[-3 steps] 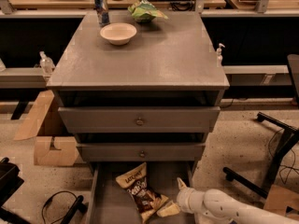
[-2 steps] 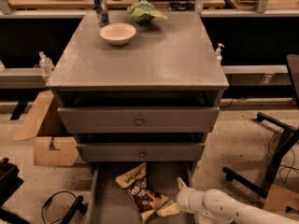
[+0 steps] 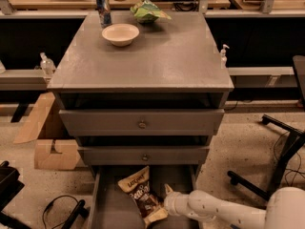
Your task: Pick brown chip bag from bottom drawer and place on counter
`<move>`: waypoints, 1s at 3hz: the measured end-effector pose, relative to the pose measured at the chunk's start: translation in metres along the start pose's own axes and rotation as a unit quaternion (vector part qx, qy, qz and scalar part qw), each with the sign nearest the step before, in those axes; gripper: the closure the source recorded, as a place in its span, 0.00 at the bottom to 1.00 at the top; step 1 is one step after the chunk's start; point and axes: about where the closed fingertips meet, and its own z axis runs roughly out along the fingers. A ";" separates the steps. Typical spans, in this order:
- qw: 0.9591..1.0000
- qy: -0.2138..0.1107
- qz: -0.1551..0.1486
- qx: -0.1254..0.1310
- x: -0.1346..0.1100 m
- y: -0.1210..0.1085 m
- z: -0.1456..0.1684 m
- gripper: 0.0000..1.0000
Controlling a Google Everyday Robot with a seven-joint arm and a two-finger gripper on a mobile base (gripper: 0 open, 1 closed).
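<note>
Plain grey drawer's bottom is in view around the brown chip bag, so the robot should expect the drawer to be empty underneath when it lifts the bag.
The brown chip bag lies in the open bottom drawer, tan ends and dark middle, slanting from upper left to lower right. My gripper, at the end of the white arm that comes in from the lower right, is inside the drawer against the bag's right side near its lower end. The grey counter forms the cabinet's top, above the two knob-fronted drawers.
Along the counter's back, from the left to the middle, stand a cream bowl, a blue can and a green bag. Cardboard boxes lie left of the cabinet. A black chair base and cables sit on the floor at the right.
</note>
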 end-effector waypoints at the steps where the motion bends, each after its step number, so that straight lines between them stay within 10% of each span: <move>1: 0.999 -0.008 0.000 -0.031 0.007 0.009 0.060 0.03; 3: 0.999 -0.013 -0.009 -0.052 0.004 0.011 0.092 0.50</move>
